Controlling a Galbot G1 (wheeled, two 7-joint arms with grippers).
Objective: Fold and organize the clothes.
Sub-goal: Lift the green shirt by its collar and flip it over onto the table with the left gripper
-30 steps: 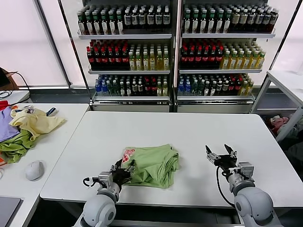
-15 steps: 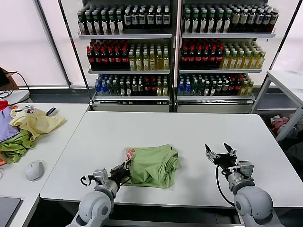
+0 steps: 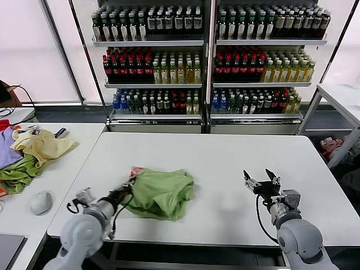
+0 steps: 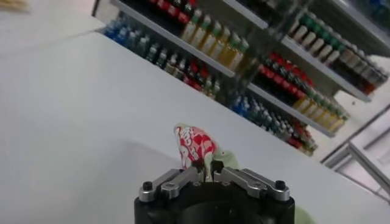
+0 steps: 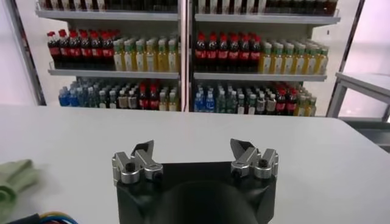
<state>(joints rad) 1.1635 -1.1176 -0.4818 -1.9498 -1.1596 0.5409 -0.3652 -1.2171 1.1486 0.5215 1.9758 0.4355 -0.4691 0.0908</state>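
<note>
The printed edge [image 3: 136, 171] sticks out past the bunched shirt. So my left gripper should bring this edge over to the shirt's end [image 3: 187, 185] nearest my right gripper and let go of it.
The clothes, one light green polo shirt [image 3: 161, 193], lie bunched on the white table [image 3: 225, 152], left of its middle. My left gripper [image 3: 125, 190] is at the shirt's left edge, shut on a fold of cloth. In the left wrist view that gripper [image 4: 209, 172] pinches the edge where the red-and-white print [image 4: 194, 145] stands up above its jaws. My right gripper [image 3: 262, 181] hovers open over the table's right front, apart from the shirt. In the right wrist view this gripper [image 5: 194, 152] holds nothing, and a bit of the shirt [image 5: 15, 176] shows far off.
On a side table [image 3: 67, 169] to the left lie a pale yellow garment [image 3: 42, 143], a darker green cloth [image 3: 17, 174], a purple one [image 3: 7, 151] and a grey mouse [image 3: 40, 202]. Bottle shelves [image 3: 208, 56] stand behind the table.
My left gripper has shut on the shirt's left edge and pulled to the left, dragging the shirt that way and bunching it. The right arm has stayed still.
</note>
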